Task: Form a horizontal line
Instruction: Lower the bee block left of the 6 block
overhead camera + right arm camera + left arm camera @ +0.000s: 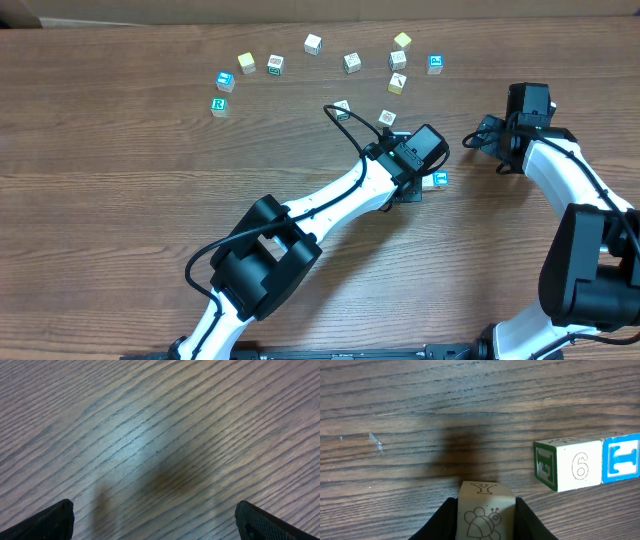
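Note:
The gap [526,481] beside the row has my left gripper's finger in it, so next I let go of the bee cube and then push its free side [460,494] with closed fingers.
My left gripper [485,504] is shut on a cream wooden cube [485,515] that has a bee drawing on one face and a "Y" on top. To its right, across a gap of bare table, lies a short row of two touching cubes [580,466]. One is cream with a "6" and a green-edged side. The other is blue and white [621,459]. From overhead, the left gripper [418,162] hides little of this row, and both the cream and the blue cube [438,180] show. My right gripper [155,525] is open over bare wood and stands right of the row [482,136].
Several loose cubes lie in an arc at the back of the table, from a green "R" cube [219,106] on the left to a blue one [435,63] on the right. Two more cubes [342,107] [387,118] lie just behind the left gripper.

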Robot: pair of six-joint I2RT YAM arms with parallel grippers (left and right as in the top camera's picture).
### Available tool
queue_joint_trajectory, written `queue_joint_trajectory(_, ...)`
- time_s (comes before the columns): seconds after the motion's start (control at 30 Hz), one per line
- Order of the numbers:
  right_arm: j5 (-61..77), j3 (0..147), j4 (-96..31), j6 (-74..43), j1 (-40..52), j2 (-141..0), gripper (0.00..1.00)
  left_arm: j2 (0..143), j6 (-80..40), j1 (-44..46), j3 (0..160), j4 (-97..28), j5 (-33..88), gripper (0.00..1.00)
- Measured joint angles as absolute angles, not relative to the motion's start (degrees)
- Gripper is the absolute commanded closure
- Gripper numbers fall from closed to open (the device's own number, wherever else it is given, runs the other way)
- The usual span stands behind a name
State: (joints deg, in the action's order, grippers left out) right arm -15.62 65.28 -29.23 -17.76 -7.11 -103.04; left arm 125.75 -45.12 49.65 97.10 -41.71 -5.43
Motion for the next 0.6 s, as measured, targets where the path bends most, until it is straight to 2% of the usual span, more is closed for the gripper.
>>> queue_joint_trajectory(0.2,-15.62,65.28,-29.21,-17.78,-7.11,-103.04,0.00,125.75,-45.15,49.65,97.10,-41.71,-5.45,0.68)
queue_joint_trajectory(0.6,-15.64,65.28,-29.23,-17.78,-7.14,-103.04,0.00,125.75,-45.52,49.65,97.10,-41.71,-5.45,0.46)
